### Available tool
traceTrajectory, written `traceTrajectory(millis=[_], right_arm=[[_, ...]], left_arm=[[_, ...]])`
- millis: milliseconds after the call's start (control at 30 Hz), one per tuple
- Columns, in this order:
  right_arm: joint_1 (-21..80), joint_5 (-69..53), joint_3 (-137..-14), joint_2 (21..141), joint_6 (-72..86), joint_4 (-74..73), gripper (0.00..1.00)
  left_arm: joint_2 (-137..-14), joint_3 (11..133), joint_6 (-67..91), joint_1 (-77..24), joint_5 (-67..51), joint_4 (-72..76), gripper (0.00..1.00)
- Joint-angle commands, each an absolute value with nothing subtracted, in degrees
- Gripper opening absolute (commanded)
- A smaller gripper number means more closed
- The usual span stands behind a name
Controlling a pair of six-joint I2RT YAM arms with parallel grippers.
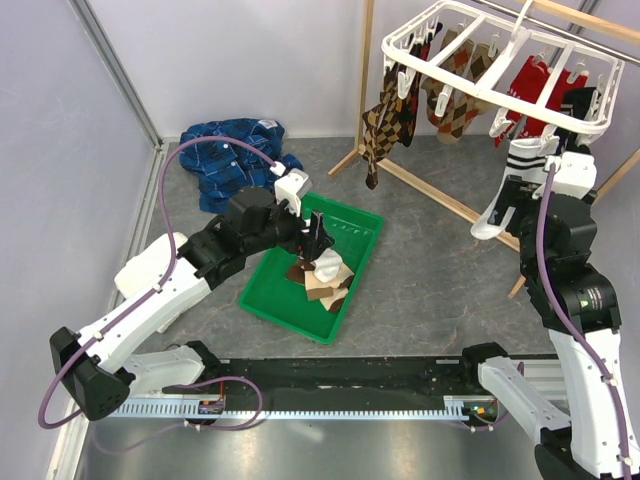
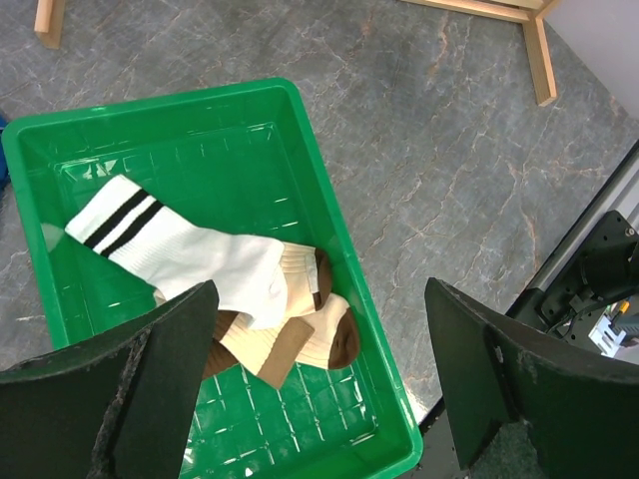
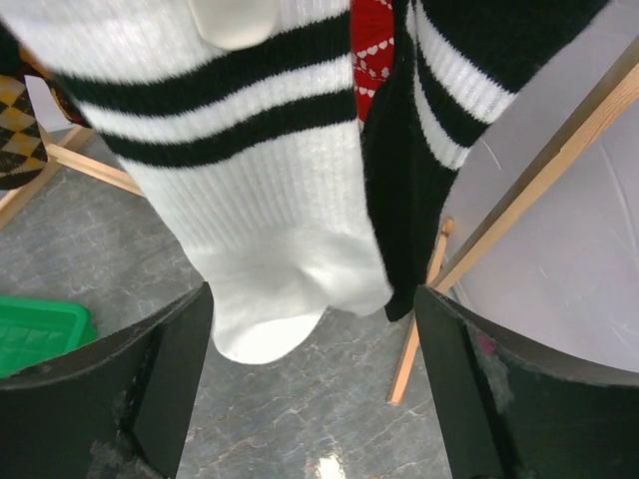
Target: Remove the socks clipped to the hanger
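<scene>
I should hand over the clipped striped sock's toe (image 1: 486, 231) with my right gripper before squeezing the sock's white clip (image 3: 236, 20), because the toe hangs far from my left gripper.
The white grid hanger (image 1: 497, 62) hangs at the top right with socks clipped under it: brown argyle (image 1: 385, 115), red (image 1: 530, 88) and a white sock with black stripes (image 1: 508, 195). In the right wrist view that striped sock (image 3: 250, 220) hangs from a white clip (image 3: 235, 20) beside a black sock (image 3: 404, 210). Its toe dangles between the wide fingers of my right gripper (image 3: 315, 389), which stands open and unclamped. My left gripper (image 2: 319, 389) is open and empty above the green bin (image 2: 369, 299). A white striped sock (image 2: 190, 254) and tan-and-brown socks (image 2: 310, 339) lie in that bin.
A wooden pole stand (image 1: 440, 197) carries the hanger, its legs spreading over the grey floor. A crumpled blue plaid shirt (image 1: 235, 155) lies at the back left. The black mounting rail (image 1: 340, 385) runs along the near edge. Walls close in the left and the back.
</scene>
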State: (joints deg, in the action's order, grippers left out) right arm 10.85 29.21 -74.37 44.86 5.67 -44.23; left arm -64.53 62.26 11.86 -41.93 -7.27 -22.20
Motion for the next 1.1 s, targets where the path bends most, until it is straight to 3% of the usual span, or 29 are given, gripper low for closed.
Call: traceTrajectory(millis=[0, 133, 267, 400, 500, 533, 600, 633, 733, 1000, 1067], right_arm=[[10.72, 32.25, -74.53, 45.26, 3.52, -42.28, 0.91], [10.72, 32.52, -74.27, 46.32, -0.86, -39.47, 0.92], [10.72, 23.85, -73.39, 46.67, -2.28, -36.92, 0.91], [10.81, 18.56, -72.16, 46.76, -1.67, -35.6, 0.82], [10.81, 17.32, -72.07, 46.41, -1.5, -35.25, 0.65], [10.81, 17.14, -72.16, 46.15, -1.41, -34.98, 0.53], [10.81, 16.0, -72.33, 45.62, -1.14, -34.28, 0.38], [10.72, 15.47, -72.42, 44.83, -0.79, -33.76, 0.23], [10.81, 11.97, -73.65, 44.47, 0.0, -33.66, 0.0], [10.81, 1.16, -79.71, 47.9, 9.21, -33.31, 0.0], [10.72, -2.87, -81.46, 48.34, 11.33, -32.61, 0.0]], left_arm=[[-63.28, 62.23, 9.76, -42.19, -7.12, -19.86, 0.91], [-63.02, 62.14, 9.93, -42.19, -6.95, -19.51, 0.91], [-62.93, 62.23, 9.84, -42.19, -6.86, -19.51, 0.91], [-62.4, 62.23, 9.93, -42.19, -5.19, -19.51, 0.91], [-61.96, 61.96, 9.93, -42.19, -5.01, -19.34, 0.91], [-61.79, 61.96, 9.84, -42.19, -5.1, -19.25, 0.91], [-61.61, 61.96, 9.58, -42.19, -4.92, -19.16, 0.91], [-61.26, 62.31, 9.32, -42.19, -4.4, -19.16, 0.9], [-59.34, 65.02, 10.28, -42.19, -1.93, -20.13, 0.9], [-58.62, 68.73, 13.71, -43.85, -8.34, -12.93, 0.9], [-60.8, 69.17, 13.1, -46.3, -4.87, -10.82, 0.89]])
